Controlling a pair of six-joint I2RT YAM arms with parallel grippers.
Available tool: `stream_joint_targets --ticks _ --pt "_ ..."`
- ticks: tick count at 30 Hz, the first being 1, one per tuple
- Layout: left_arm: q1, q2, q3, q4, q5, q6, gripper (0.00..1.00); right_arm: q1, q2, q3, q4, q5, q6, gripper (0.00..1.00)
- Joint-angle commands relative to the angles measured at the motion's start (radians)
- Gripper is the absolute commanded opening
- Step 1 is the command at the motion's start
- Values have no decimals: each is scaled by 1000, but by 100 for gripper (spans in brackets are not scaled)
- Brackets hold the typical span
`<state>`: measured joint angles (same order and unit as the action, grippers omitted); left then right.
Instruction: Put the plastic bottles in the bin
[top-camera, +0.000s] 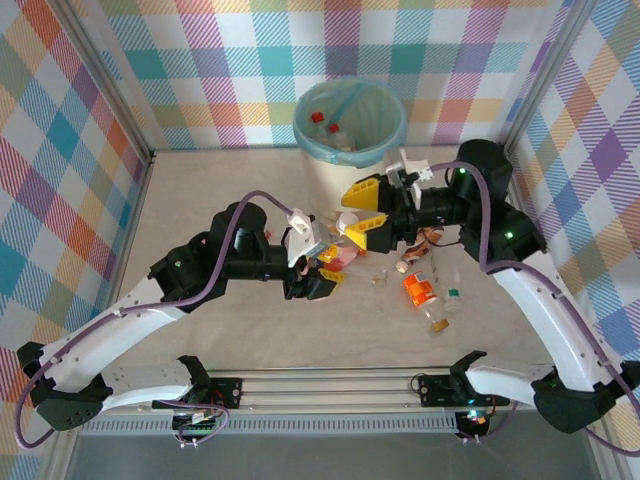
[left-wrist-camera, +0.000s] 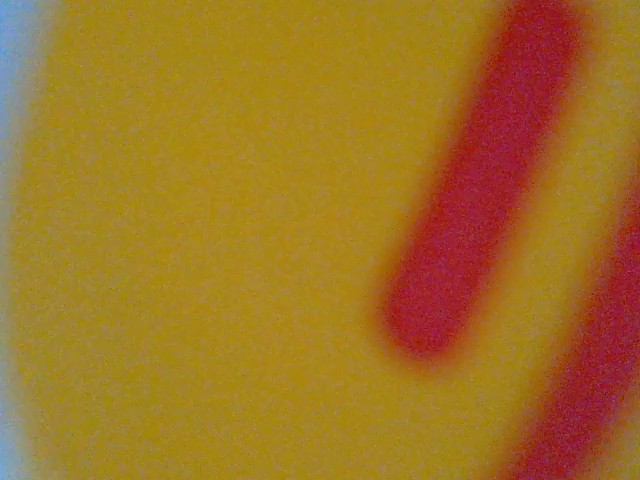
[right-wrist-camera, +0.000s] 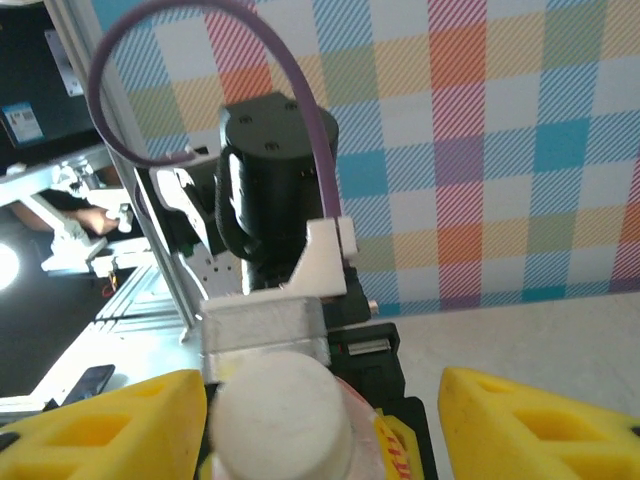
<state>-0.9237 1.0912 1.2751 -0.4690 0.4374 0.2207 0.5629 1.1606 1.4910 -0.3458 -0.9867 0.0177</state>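
Observation:
Next, my right gripper takes the pinkish bottle (top-camera: 346, 256) by its white cap end (top-camera: 347, 219) and brings it to the bin, because my left gripper is holding it short of there.
My left gripper (top-camera: 322, 268) is shut on a pinkish plastic bottle (top-camera: 346, 257) at mid-table and holds it up toward the right arm. Its yellow label with red bars (left-wrist-camera: 250, 250) sits blurred right against the left wrist camera. In the right wrist view the bottle's white cap (right-wrist-camera: 285, 420) stands between my right gripper's (right-wrist-camera: 320, 430) yellow fingers (right-wrist-camera: 545, 425). One finger is next to the cap and the other is well apart. The right gripper (top-camera: 352, 213) is open, just in front of the bin (top-camera: 392, 128). The bin is cream with a teal liner and holds red-capped bottles (top-camera: 318, 117).
More bottles lie on the table right of centre: an orange-labelled one (top-camera: 420, 290), a clear one (top-camera: 441, 320) and the clear end of a red-labelled one. A brown-labelled bottle (top-camera: 431, 240) lies under the right arm. Plaid walls close in the back and sides.

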Motion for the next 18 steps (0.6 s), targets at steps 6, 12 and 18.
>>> stream_joint_targets --ticks 6,12,18 --pt "11 -13 41 5 28 -11 56 15 47 61 -69 -96 -72 49" --pt "11 -17 41 -1 27 -13 56 27 66 79 -78 -125 -80 43" --pt "11 -22 42 10 31 -20 56 34 63 73 -90 -111 -93 50"
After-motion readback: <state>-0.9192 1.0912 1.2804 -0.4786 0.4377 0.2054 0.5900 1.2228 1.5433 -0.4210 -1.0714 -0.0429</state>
